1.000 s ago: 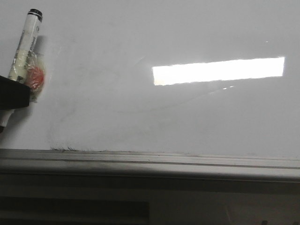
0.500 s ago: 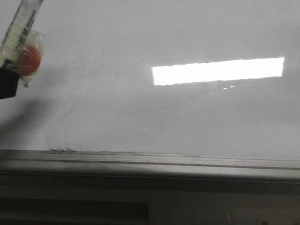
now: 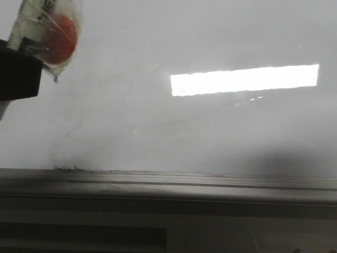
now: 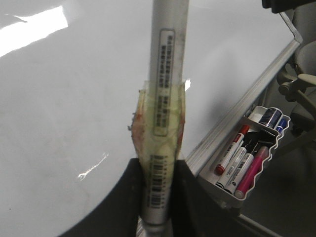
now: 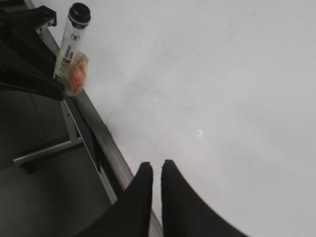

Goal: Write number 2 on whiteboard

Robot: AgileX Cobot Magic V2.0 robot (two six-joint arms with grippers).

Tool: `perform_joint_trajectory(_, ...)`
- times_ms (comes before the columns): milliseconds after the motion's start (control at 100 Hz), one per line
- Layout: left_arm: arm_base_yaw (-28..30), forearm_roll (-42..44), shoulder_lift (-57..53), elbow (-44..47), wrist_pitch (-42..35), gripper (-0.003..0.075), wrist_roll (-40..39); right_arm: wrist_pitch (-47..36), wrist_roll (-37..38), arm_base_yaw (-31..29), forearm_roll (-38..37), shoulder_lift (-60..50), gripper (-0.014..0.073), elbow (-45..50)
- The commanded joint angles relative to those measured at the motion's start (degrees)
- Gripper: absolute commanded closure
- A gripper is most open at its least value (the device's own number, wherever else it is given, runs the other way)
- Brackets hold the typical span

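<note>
My right gripper should grab the marker by the free black end [image 5: 79,14] before writing number 2, because my left gripper is holding the marker close to its tapered end [image 4: 155,213].
The whiteboard [image 3: 210,42] fills the front view, glossy white with faint grey smudges and a faint arc. No black number 2 shows on it in any view. My left gripper [image 3: 16,76] is at the far left edge, shut on a white marker [image 3: 31,26] wrapped in clear tape with a red-orange patch. In the left wrist view the marker [image 4: 168,74] stands between the jaws of the left gripper [image 4: 157,173]; its tip is out of view. The marker [image 5: 74,34] shows its black back end in the right wrist view. My right gripper [image 5: 157,168] is shut and empty over the board's lower edge.
The grey metal frame [image 3: 168,179] runs along the board's bottom. A bright rectangular reflection [image 3: 245,79] lies right of centre. A tray of several markers [image 4: 252,158] hangs at the board's edge, with a chair [image 4: 301,84] beyond. A stand leg [image 5: 44,150] is below the board.
My left gripper with the marker rose and came closer to the camera, now larger and slightly further right. A shadow has appeared on the board's lower right.
</note>
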Motion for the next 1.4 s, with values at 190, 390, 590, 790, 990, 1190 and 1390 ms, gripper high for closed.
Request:
perform_joint_trajectory(190,-0.35,7.77,0.09,-2.09,-3.18,0.0739,-0.20,-7.64,-6.54,14.97,2.17,12.61,0.0223,-6.50)
perform_joint_trajectory(390,-0.35,14.36,0.09,-2.09,-0.63,0.0739,-0.20,-18.05,-11.03,24.46,-0.04,18.21,0.0219,-8.02)
perform_joint_trajectory(590,-0.35,21.27,0.09,-2.09,-0.73,0.0739,-0.20,-20.88,-11.03,25.25,-0.04,20.06,0.0219,-9.88)
perform_joint_trajectory(790,-0.35,23.75,0.09,-2.09,-0.73,0.0739,-0.20,-20.51,-11.03,25.25,-0.04,20.19,0.0221,-10.75)
perform_joint_trajectory(990,-0.35,24.03,0.09,-2.09,-1.42,0.0739,-0.20,-17.38,-11.03,25.25,-0.04,20.19,0.0318,-10.75)
perform_joint_trajectory(1190,-0.35,24.39,0.09,-2.09,-1.42,0.0739,-0.20,-17.49,-11.03,25.25,-0.04,20.19,0.0666,-10.75)
perform_joint_trajectory(1390,-0.35,24.39,0.09,-2.09,-0.67,0.0732,-0.20,-16.57,-11.03,25.25,-0.04,20.19,0.0666,-10.75)
